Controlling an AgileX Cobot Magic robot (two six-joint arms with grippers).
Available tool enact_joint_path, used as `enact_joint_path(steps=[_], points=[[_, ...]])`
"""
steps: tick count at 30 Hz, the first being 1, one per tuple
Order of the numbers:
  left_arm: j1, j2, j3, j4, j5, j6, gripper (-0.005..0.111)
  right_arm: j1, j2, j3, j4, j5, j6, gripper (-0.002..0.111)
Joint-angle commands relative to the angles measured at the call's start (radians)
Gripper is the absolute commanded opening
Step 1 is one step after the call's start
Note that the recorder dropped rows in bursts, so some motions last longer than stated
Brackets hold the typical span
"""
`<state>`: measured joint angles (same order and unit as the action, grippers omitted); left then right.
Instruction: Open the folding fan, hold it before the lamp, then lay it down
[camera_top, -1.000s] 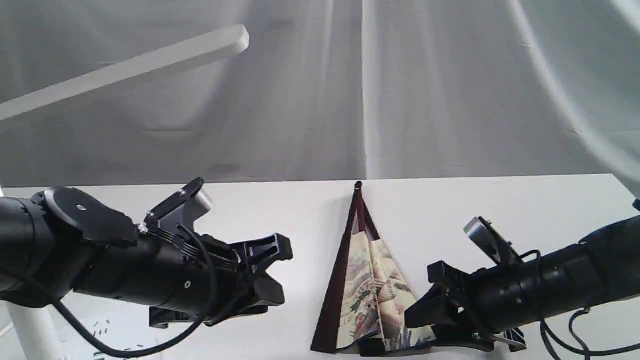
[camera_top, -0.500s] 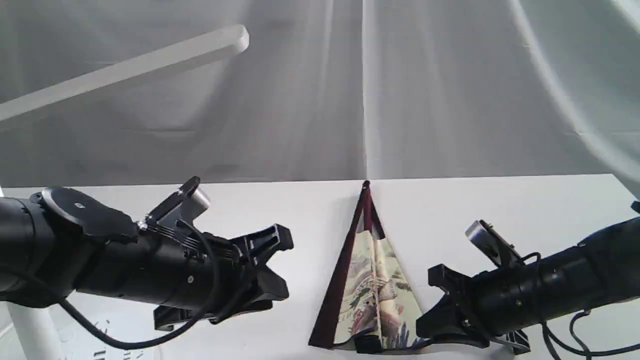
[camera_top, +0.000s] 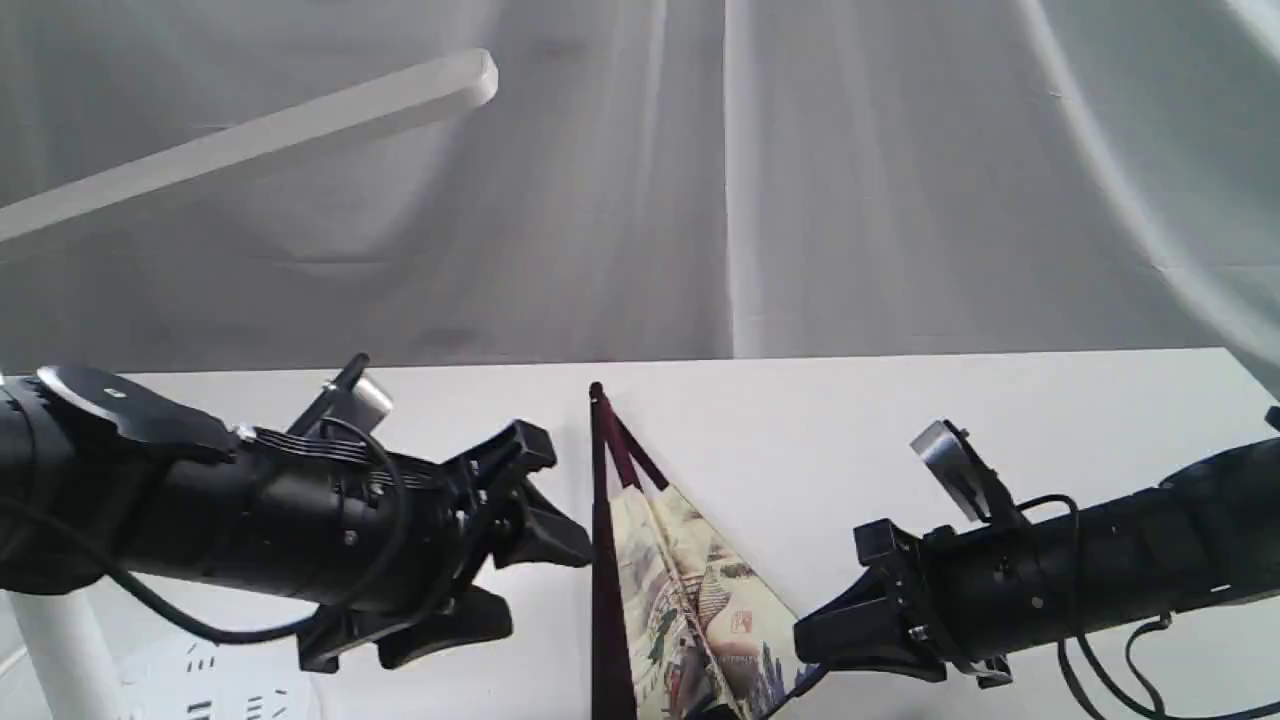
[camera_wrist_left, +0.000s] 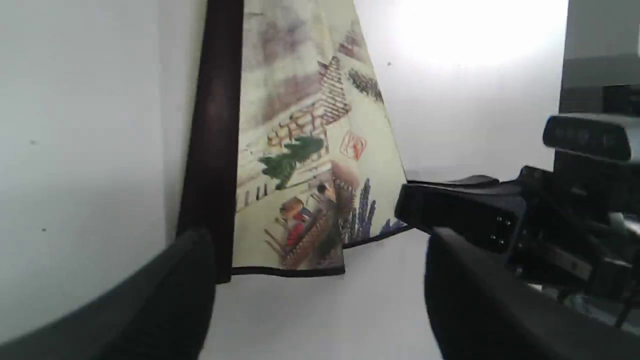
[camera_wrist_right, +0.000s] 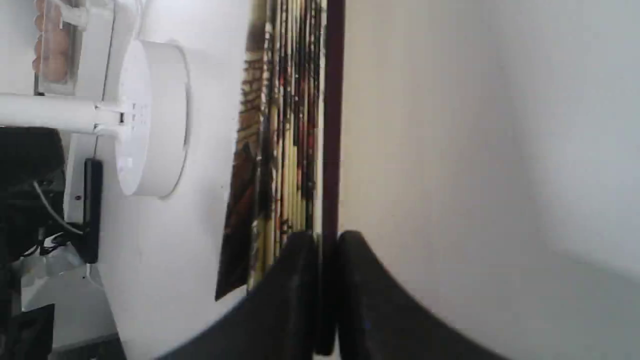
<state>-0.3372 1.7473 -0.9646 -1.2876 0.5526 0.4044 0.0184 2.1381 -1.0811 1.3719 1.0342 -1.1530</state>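
Note:
The folding fan's dark rib (camera_top: 606, 564) is lying low against the white table, so the robot's right gripper should first raise the fan clear, and then the left gripper should take the rib (camera_top: 613, 672).
The folding fan (camera_top: 690, 600) lies partly spread on the white table (camera_top: 900, 400), its pivot pointing away and its painted cream leaf (camera_wrist_left: 310, 150) fanned toward the near edge. My left gripper (camera_top: 530, 580) is open just left of the fan's dark left rib (camera_wrist_left: 215, 140); in the left wrist view the wide-apart fingers (camera_wrist_left: 165, 300) straddle the leaf's lower edge without touching it. My right gripper (camera_wrist_right: 327, 250) is shut on the fan's right outer rib (camera_wrist_right: 332, 125) and reaches in from the right (camera_top: 815, 640). The lamp's bar head (camera_top: 250, 140) hangs at the upper left.
The lamp's white pole (camera_top: 60, 650) and round base (camera_wrist_right: 150, 120) stand at the near left, close under my left arm. A grey cloth backdrop (camera_top: 900, 180) hangs behind the table. A black device (camera_wrist_right: 92, 210) lies beside the lamp base.
My left gripper has opened wide and dropped slightly. My right gripper has closed on the fan's right rib. The fan has swung, its pivot moving left.

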Motion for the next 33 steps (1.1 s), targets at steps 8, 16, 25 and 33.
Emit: enact_joint_path(steps=[8, 16, 25, 33], points=[[0.11, 0.016, -0.004, -0.121, 0.184, 0.228, 0.061, 0.002, -0.002, -0.004, 0.129, 0.118, -0.051, 0.0], [0.117, 0.163, -0.004, -0.365, 0.407, 0.407, 0.061, 0.002, -0.002, -0.004, 0.212, 0.184, -0.051, 0.0], [0.154, 0.2, -0.004, -0.428, 0.482, 0.487, 0.061, 0.002, -0.002, -0.004, 0.269, 0.187, -0.047, 0.0], [0.249, 0.2, -0.004, -0.309, 0.54, 0.467, 0.061, 0.002, -0.002, -0.004, 0.271, 0.187, -0.042, 0.0]])
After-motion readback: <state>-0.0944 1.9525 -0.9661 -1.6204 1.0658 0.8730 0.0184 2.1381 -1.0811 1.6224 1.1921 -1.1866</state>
